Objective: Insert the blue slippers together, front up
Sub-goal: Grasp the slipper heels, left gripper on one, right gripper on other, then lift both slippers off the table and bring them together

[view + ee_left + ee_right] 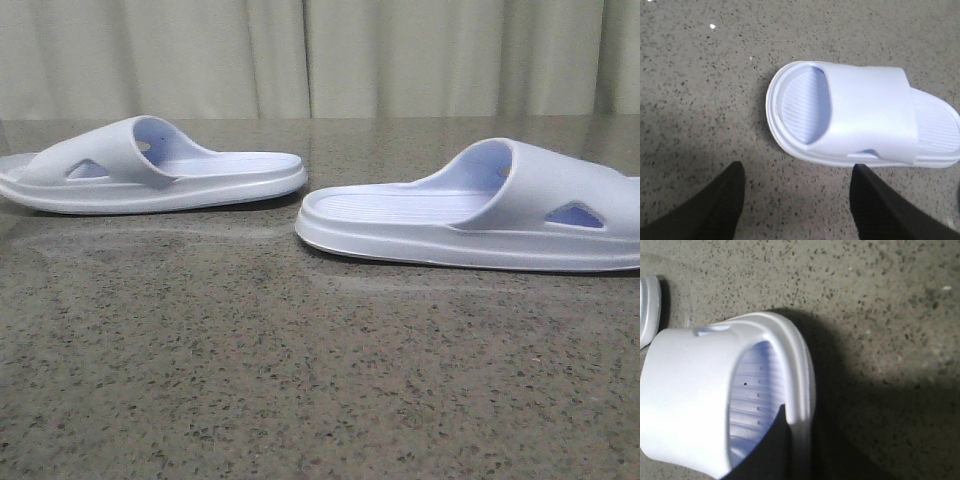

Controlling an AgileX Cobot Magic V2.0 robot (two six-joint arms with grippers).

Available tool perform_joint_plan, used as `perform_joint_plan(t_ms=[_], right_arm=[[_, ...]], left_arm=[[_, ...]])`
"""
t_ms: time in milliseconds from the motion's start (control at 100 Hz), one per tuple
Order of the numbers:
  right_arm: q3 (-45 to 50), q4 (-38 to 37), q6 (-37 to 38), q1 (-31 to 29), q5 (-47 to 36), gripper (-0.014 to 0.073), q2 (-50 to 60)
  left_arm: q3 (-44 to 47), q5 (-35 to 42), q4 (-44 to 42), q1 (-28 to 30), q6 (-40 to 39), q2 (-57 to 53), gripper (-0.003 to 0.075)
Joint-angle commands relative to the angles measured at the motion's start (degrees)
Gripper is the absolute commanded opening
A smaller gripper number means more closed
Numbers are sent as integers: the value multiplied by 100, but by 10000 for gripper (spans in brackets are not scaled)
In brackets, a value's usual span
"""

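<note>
I expect the nearer slipper [470, 222] to wedge under the farther blue slipper's strap [118, 152] and stay tilted when I push the slippers together, since that strap arches open.
Two pale blue slippers lie sole-down on the speckled stone table. In the front view the left slipper [160, 170] is farther back and the right slipper [480, 215] runs off the right edge; no gripper shows there. My left gripper [797, 172] is open over bare table just beside the left slipper [865, 115], touching nothing. My right gripper [800, 415] is closed on the toe-end rim of the right slipper [690, 390]. One dark finger [772, 445] lies over the ribbed footbed at the open toe, outside the strap. The other finger is lost in shadow outside the rim.
The table top [300, 350] stretches toward the camera in front of both slippers. Pale curtains [320, 55] hang behind the far edge. An end of the other slipper [649, 310] shows at the edge of the right wrist view.
</note>
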State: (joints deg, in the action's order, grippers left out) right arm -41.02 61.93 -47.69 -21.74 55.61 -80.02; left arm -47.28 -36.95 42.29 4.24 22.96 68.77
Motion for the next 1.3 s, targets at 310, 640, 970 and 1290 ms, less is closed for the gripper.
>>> perform_joint_plan(t_ms=[310,640,970,1290], right_arm=[[-145,200,-129,-41,-46,-104,128],[-145,200,-188,-41,-105,-104,128],[-145,200,-196,-41,-106,-104,128],[-622,486,-196,-41,405,-104,137]], left_arm=[[-742,-775,2466,449,1868,1751,405],[-1107,-707,2593,449,1933,2357,399],[-1170,-1294,2759,486,2275,2569,18],[-1170,-1876,2951,1222,2394,1888,15]])
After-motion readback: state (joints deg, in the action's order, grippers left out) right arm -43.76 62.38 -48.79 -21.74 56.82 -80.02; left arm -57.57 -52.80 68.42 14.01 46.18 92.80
